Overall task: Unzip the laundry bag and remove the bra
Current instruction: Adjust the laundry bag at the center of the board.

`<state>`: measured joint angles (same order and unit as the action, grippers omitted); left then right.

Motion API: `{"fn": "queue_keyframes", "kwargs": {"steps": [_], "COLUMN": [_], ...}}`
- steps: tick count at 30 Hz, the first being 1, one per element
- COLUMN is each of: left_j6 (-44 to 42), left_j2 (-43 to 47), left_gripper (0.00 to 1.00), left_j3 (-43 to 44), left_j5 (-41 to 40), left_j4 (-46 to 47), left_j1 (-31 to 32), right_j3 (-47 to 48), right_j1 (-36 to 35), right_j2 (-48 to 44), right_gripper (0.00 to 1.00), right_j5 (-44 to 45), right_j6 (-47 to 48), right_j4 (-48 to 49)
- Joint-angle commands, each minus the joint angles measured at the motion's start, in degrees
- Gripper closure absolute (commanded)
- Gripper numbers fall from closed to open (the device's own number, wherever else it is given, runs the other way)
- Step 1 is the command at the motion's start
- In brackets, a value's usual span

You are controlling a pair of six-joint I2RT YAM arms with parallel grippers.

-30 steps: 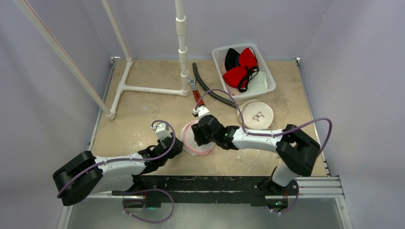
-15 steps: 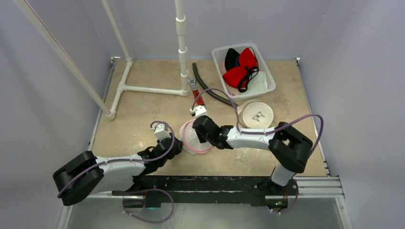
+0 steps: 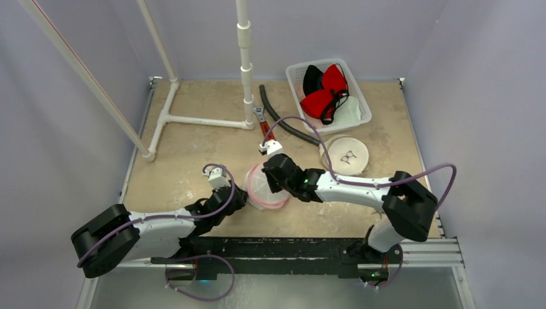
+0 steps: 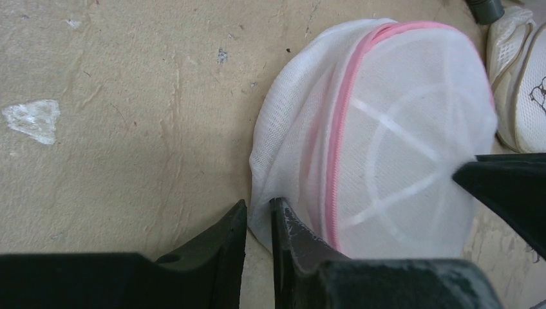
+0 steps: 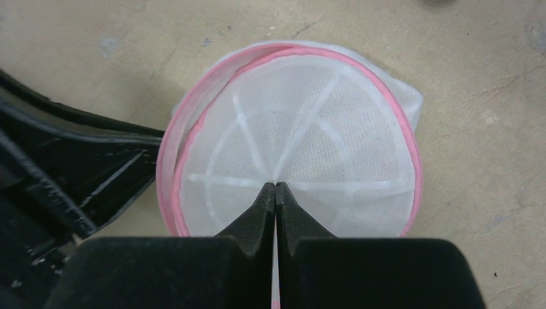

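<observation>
My right gripper is covering the middle of the laundry bag (image 5: pixel 277 168), away from the zipper, so it should withdraw before my left gripper crosses to the bag's rim (image 5: pixel 417 193).
The laundry bag (image 3: pixel 259 195) is a round white mesh pouch with a pink zipper (image 4: pixel 337 145) round its rim, lying on the table near the front. My left gripper (image 4: pixel 257 209) is shut on a fold of mesh at the bag's left edge (image 3: pixel 243 193). My right gripper (image 5: pixel 275 185) points down on the middle of the bag's top (image 5: pixel 322 129), fingers pressed together with mesh pinched at the tips; it reaches in from the right (image 3: pixel 269 185). The zipper looks closed along the stretch I see. The bra is in the basket at the back right.
A second flat mesh bag (image 3: pixel 346 156) lies to the right. A white basket (image 3: pixel 360 103) with red and black garments stands at the back right. A black hose (image 3: pixel 283 125), a red-handled tool (image 3: pixel 263 125) and a white pipe frame (image 3: pixel 199 120) lie behind.
My right gripper has closed on the middle of the bag's top, after hovering partly open over it. The left gripper has kept its hold on the bag's edge.
</observation>
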<state>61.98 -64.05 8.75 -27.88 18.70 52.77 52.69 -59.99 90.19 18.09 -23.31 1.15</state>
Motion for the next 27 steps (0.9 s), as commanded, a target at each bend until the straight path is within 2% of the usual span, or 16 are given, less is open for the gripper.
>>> {"fn": "queue_keyframes", "kwargs": {"steps": [1,13,19,27], "left_j6": [0.7,1.2,1.3,2.0], "left_j2": [0.6,0.9,3.2,10.7], "left_gripper": [0.8,0.8,0.8,0.8], "left_j3": [-0.9,-1.2,-1.1,-2.5], "left_j5": [1.4,1.4,1.6,1.0], "left_j4": [-1.0,-0.6,-3.4,-10.5], "left_j1": [-0.1,-0.1,-0.1,-0.1], "right_j3": [-0.3,-0.9,-1.5,-1.3], "right_j1": [-0.3,1.1,1.0,1.1], "right_j2": [-5.9,-11.3,-8.5,-5.1], "right_gripper": [1.0,1.0,1.0,1.0], "right_j5": [-3.2,-6.9,-7.3,-7.7], "right_j6": [-0.1,0.3,0.0,-0.2], "right_j4": [-1.1,-1.6,0.1,4.0]}}
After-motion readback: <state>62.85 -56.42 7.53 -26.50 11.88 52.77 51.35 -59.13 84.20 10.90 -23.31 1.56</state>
